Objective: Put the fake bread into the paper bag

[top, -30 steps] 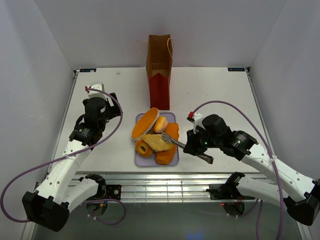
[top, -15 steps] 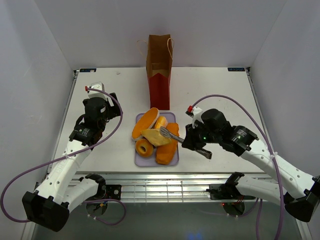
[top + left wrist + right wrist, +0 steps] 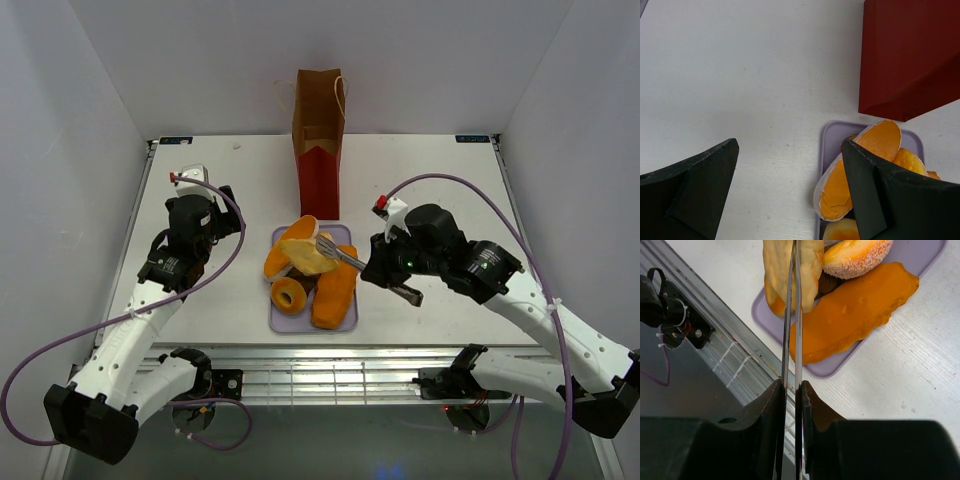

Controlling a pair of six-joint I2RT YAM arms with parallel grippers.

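The tongs pinch the tan wedge (image 3: 304,256) and the paper bag's opening (image 3: 319,115) is open, so I should carry on raising my right gripper and release the wedge over that opening.
The paper bag (image 3: 318,130), brown above and red below, stands upright at the back centre; its red base shows in the left wrist view (image 3: 910,55). Fake bread lies on a lavender tray (image 3: 279,322): a long oval loaf (image 3: 280,255), a ring donut (image 3: 289,295) and an orange loaf (image 3: 335,290). My right gripper (image 3: 385,272) is shut on metal tongs (image 3: 345,260), which pinch a tan flat wedge (image 3: 308,254) above the tray. The wrist view shows the tongs (image 3: 792,315) and wedge (image 3: 810,265). My left gripper (image 3: 222,222) is open and empty, left of the tray.
The tray's rim (image 3: 825,371) lies near the table's front edge, with metal rails and cabling just beyond. A sugared bun (image 3: 855,257) and the orange loaf (image 3: 855,315) sit under the tongs. White walls enclose the table on three sides.
My right gripper has lifted the wedge in the tongs off the tray's front and carried it toward the far end, nearer the bag. The left arm has not moved.
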